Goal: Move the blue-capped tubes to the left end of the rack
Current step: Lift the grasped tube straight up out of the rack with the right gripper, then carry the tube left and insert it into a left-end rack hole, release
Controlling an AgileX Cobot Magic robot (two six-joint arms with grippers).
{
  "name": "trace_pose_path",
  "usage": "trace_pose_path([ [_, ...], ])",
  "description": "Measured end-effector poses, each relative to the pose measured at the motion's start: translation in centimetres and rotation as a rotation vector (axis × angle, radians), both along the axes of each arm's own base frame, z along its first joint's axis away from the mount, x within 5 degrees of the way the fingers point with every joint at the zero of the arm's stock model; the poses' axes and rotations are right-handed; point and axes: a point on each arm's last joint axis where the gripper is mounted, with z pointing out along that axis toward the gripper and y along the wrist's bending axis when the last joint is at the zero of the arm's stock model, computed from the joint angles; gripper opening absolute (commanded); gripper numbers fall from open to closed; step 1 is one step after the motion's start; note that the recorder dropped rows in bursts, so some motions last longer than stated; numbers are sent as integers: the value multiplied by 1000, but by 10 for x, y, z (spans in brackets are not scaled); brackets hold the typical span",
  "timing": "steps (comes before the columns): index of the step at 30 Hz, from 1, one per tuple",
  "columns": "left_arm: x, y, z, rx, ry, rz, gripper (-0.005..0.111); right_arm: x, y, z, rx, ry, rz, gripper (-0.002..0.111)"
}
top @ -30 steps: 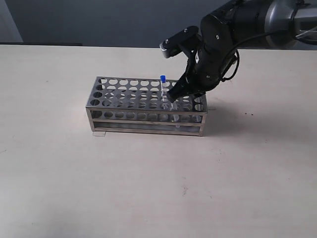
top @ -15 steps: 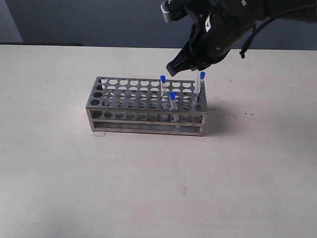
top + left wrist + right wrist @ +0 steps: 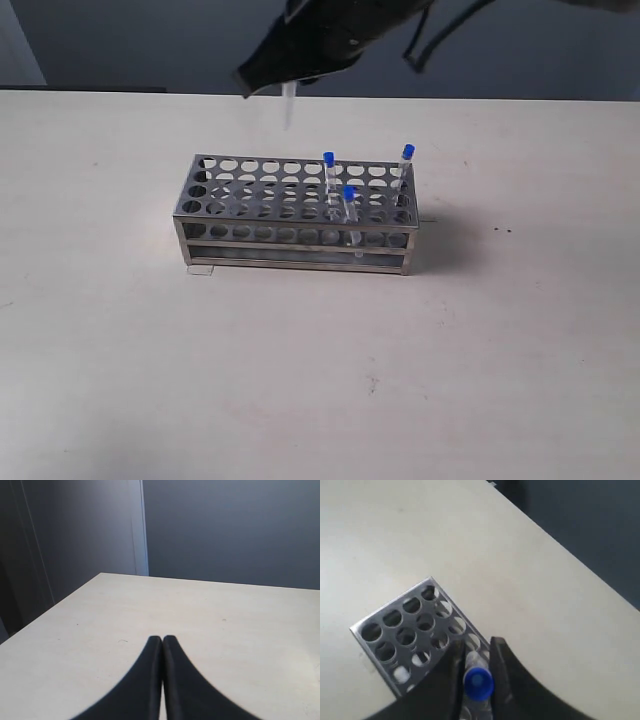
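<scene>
My right gripper has the held tube (image 3: 289, 108) hanging upright above the rack. It should keep carrying the tube to the vacant back corner hole (image 3: 205, 163) until the tube's tip is inside.
The shiny metal rack (image 3: 290, 215) stands mid-table. Three blue-capped tubes stay upright near its right end: one (image 3: 328, 172) in a back row, one (image 3: 348, 203) nearer the front, one (image 3: 404, 163) at the far right corner. A fourth blue-capped tube (image 3: 288, 104) hangs in the air above and behind the rack's middle, with my right gripper (image 3: 283, 74) shut on it. In the right wrist view its blue cap (image 3: 478, 682) sits between the fingers of the right gripper (image 3: 477, 644), above one end of the rack (image 3: 402, 632). My left gripper (image 3: 162, 639) is shut and holds nothing.
The rack's left half shows only vacant holes (image 3: 230, 185). A small pale tab (image 3: 201, 269) lies at the rack's front left foot. Beige tabletop (image 3: 300, 380) spreads around; a dark wall (image 3: 150, 40) runs behind it.
My right gripper rose from the rack's right end with a tube and swung up and to the left. Two tubes it had hidden now show in the rack.
</scene>
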Motion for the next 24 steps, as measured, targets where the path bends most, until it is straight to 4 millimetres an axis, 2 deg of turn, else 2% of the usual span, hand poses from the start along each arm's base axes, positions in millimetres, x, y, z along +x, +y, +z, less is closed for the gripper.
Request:
trace_pose_path([
  [5,0,0,0,0,0,0,0,21,39,-19,-26,42,57,-1],
  [10,0,0,0,0,0,0,0,33,65,-34,-28,95,97,-1],
  [14,0,0,0,0,0,0,0,36,77,-41,1,122,118,-1],
  [24,0,0,0,0,0,0,0,41,88,-63,-11,130,139,-1],
])
